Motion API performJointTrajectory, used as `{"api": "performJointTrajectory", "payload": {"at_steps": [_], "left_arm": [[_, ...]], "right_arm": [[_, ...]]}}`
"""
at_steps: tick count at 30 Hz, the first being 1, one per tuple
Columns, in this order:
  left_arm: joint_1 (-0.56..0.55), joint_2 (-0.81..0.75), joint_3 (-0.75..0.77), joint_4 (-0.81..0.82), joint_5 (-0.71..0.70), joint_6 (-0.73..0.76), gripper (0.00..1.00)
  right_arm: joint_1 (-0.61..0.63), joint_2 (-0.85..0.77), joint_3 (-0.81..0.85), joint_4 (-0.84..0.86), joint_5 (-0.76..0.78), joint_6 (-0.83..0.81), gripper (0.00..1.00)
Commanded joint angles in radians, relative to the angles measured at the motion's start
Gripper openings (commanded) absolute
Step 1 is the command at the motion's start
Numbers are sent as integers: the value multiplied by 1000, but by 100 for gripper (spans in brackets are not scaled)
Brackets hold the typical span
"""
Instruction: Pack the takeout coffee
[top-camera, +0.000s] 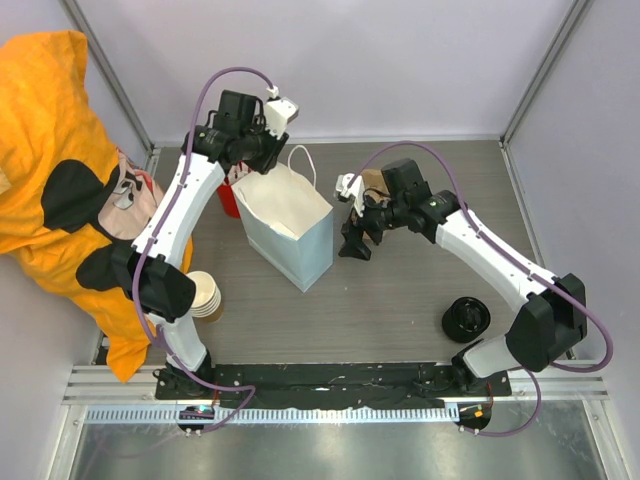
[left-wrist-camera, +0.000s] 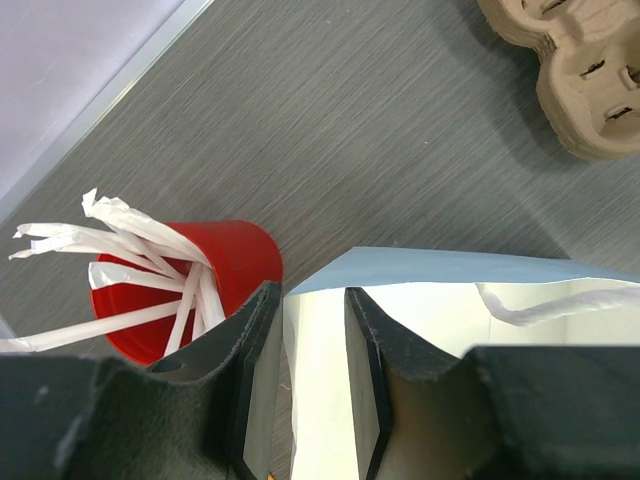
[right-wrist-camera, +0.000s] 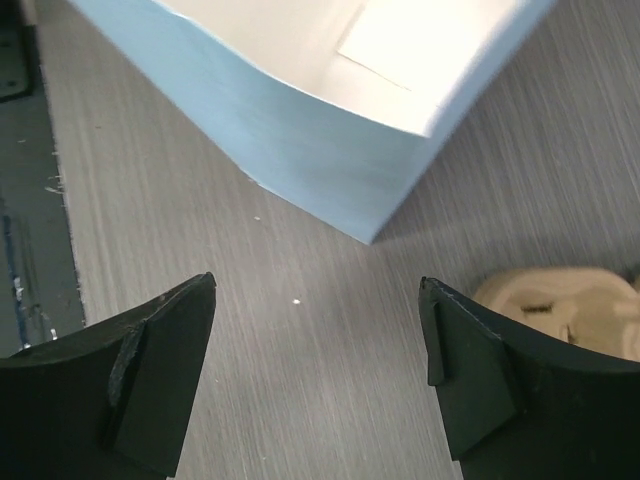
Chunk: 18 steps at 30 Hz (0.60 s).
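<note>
Next, my gripper turns the pale blue paper bag square before taking the cardboard cup carrier (top-camera: 375, 181). The bag stands crooked, and its front corner (top-camera: 303, 266) sticks out beside my right gripper.
The takeout coffee is not visible in any view. The pale blue paper bag (top-camera: 290, 235) stands mid-table with its white inside showing (left-wrist-camera: 440, 320) (right-wrist-camera: 300, 110). My left gripper (top-camera: 252, 165) (left-wrist-camera: 309, 289) straddles the bag's back rim, one finger outside and one inside. Its jaws stand apart and the paper wall lies by the outer finger, not pinched. Beside the bag's right corner, my right gripper (top-camera: 355, 240) (right-wrist-camera: 316, 281) hangs wide open over bare table, with nothing between its fingers.
A red cup of wrapped straws (top-camera: 228, 195) (left-wrist-camera: 230, 260) stands just left of the bag. A cardboard cup carrier (top-camera: 372, 183) (left-wrist-camera: 580, 70) (right-wrist-camera: 570, 300) lies behind the right gripper. Stacked lidless cups (top-camera: 205, 295) sit near left, black lids (top-camera: 465, 318) near right.
</note>
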Motion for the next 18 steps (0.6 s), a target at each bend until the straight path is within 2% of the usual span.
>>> {"api": "performJointTrajectory", "payload": {"at_steps": [1, 4, 7, 13, 18], "left_arm": [[-4, 0, 14, 4, 37, -4, 35], [-5, 9, 23, -8, 45, -7, 34], [-4, 20, 41, -25, 55, -7, 34], [-13, 37, 60, -37, 77, -4, 34], [-33, 67, 103, -42, 83, 0, 34]], "right_arm": [[4, 8, 26, 38, -237, -80, 88], [4, 19, 13, 86, -325, -48, 90], [4, 20, -9, 124, -347, -18, 90], [12, -4, -31, 94, -419, -17, 90], [64, -7, -30, 49, -423, -41, 90]]}}
